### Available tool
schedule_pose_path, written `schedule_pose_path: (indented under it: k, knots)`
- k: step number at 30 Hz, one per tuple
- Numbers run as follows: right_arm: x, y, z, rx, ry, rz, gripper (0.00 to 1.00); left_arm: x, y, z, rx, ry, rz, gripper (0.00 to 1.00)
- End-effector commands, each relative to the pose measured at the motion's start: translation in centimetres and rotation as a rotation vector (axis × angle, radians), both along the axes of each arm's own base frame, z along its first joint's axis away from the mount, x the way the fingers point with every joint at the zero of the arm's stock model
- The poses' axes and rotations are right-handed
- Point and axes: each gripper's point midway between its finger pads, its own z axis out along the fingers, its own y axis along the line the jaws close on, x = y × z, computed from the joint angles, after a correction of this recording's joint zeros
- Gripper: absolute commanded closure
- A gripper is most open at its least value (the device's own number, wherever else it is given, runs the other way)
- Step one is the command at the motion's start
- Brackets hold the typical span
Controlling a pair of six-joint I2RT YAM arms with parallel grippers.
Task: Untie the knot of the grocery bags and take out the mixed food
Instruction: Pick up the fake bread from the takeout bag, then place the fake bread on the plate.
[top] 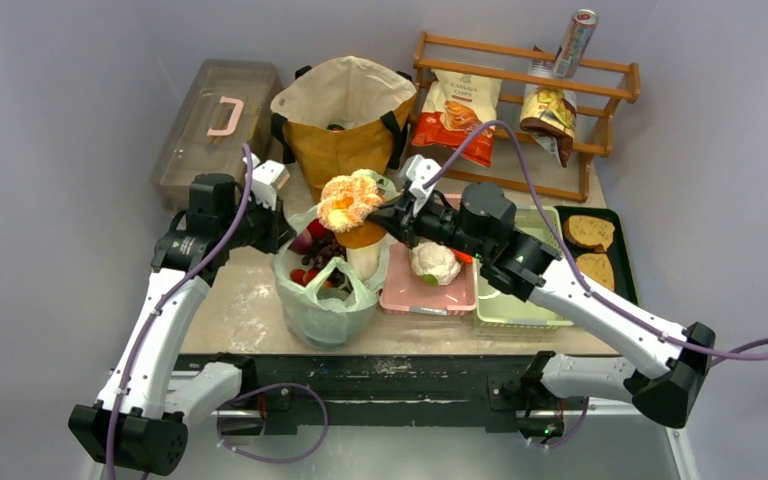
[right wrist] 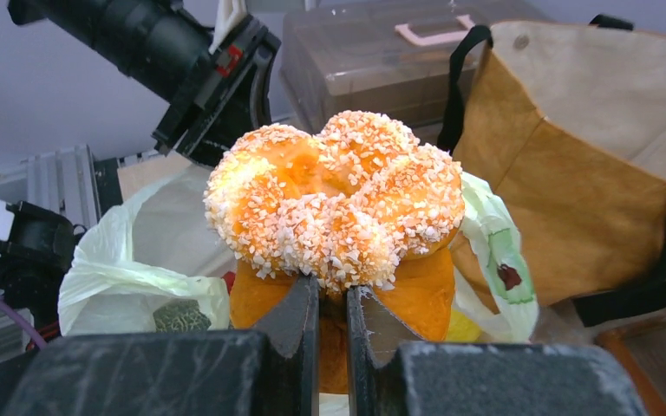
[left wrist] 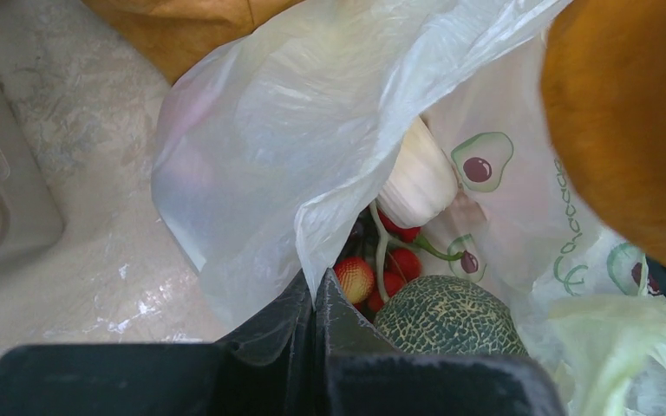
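My right gripper is holding the orange bun (top: 348, 201) clear above the bag's rim, so it should keep carrying the bun until the bun is over the bread slices (top: 590, 234), and let go there.
The pale-green plastic bag (top: 325, 300) stands open at the table's front; no tied neck shows. My left gripper (top: 272, 222) is shut on the bag's left rim (left wrist: 321, 260) and holds it up. Inside lie a green netted melon (left wrist: 447, 316), red fruits (left wrist: 355, 277) and a white leafy piece (left wrist: 421, 182). My right gripper (top: 385, 215) is shut on an orange sugar-crusted bun (right wrist: 334, 199), held above the bag's right side, in front of the mustard tote (top: 345, 115). The bun also shows in the top view (top: 350, 200).
A pink tray (top: 430, 295) with a cauliflower (top: 432, 262) and a green tray (top: 520, 300) lie right of the bag. A black tray (top: 625, 270) holds bread slices. A wooden rack (top: 520, 60) with chip bags and a can stands behind. A grey lidded box (top: 215, 125) is at back left.
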Motion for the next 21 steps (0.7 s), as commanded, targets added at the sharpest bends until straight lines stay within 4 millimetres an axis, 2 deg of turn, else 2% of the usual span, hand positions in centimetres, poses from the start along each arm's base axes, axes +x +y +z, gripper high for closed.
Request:
schedule_pose_path:
  k: [1,4,9,12,16,19,21]
  knots:
    - [-0.3,-2.5,5.9,0.115,-0.076,-0.060,1.00,1.0,-0.1,2.3,-0.030,-0.060,0.016,1.00]
    - [1.5,-5.5,6.2,0.114,-0.071,-0.205,1.00,1.0,-0.2,2.4,-0.035,-0.060,0.014,1.00]
    - [7.9,-14.9,6.4,0.179,0.012,-0.556,1.00,0.8,-0.4,2.4,-0.037,-0.043,0.000,1.00]
    - [10.4,-20.9,6.0,0.200,0.046,-0.776,1.00,0.7,-0.4,2.0,-0.038,-0.038,-0.002,1.00]
    - [11.6,-27.8,4.8,0.178,0.075,-1.040,1.00,0.7,-0.5,1.7,-0.045,-0.032,-0.006,1.00]
    - [11.5,-32.9,3.4,0.115,0.103,-1.233,1.00,0.5,-0.6,1.8,-0.050,-0.033,-0.015,1.00]
    - [10.9,-35.3,2.9,0.068,0.119,-1.314,1.00,0.4,-0.7,1.9,-0.051,-0.036,-0.022,1.00]
